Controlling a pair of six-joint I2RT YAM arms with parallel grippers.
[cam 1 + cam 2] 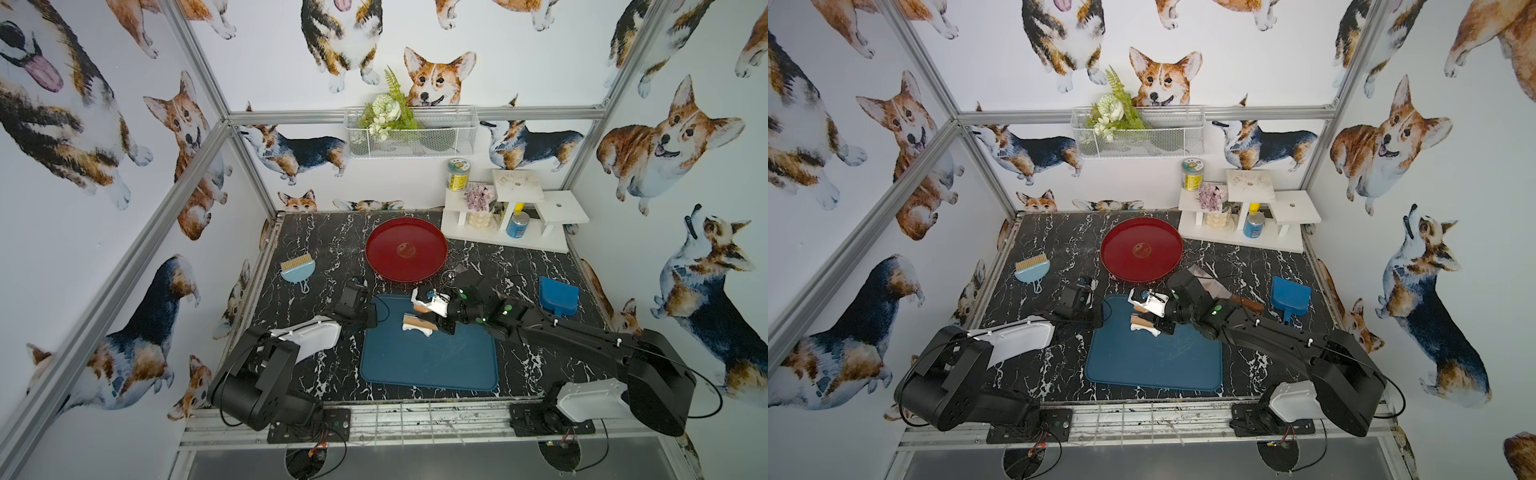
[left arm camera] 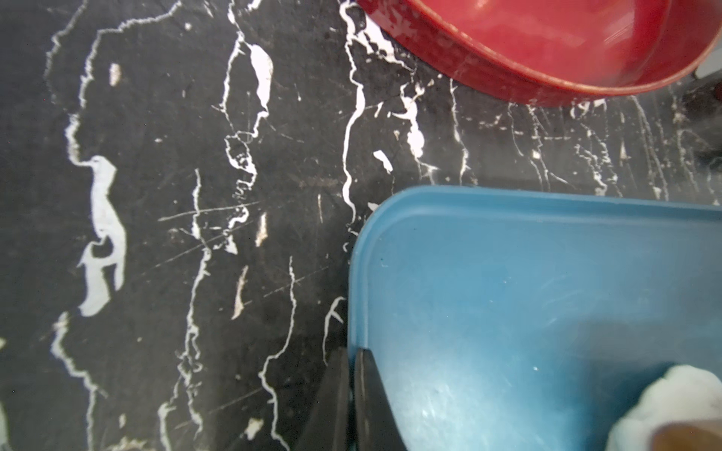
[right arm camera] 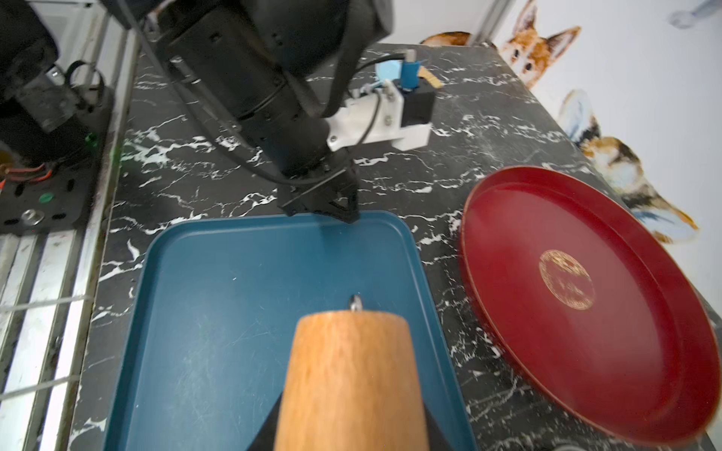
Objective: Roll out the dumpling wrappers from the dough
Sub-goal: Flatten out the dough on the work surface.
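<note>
The rolling pin is lying along the length of the dough [image 1: 416, 328], so my right gripper needs to turn the pin crosswise [image 1: 418, 321] and then roll it from one end to the other.
The dough [image 1: 417, 329] is a small white lump on the far part of the blue tray [image 1: 428, 361]; it also shows in the left wrist view as dough [image 2: 672, 406]. A wooden rolling pin [image 1: 415, 320] lies across the dough, and my right gripper [image 1: 442, 324] is shut on the rolling pin [image 3: 351, 382]. My left gripper [image 2: 351, 390] is shut on the tray's left rim [image 2: 357, 273]. In the right wrist view the left gripper [image 3: 345, 213] rests at the tray's edge. No dumpling wrappers are in view, and the red plate [image 1: 406, 249] holds nothing.
A light blue hand brush [image 1: 297, 268] lies at the back left. A blue dustpan [image 1: 558, 297] and a cleaver [image 1: 1225, 291] lie to the right of the tray. A white shelf [image 1: 511, 216] with cans stands at the back right corner.
</note>
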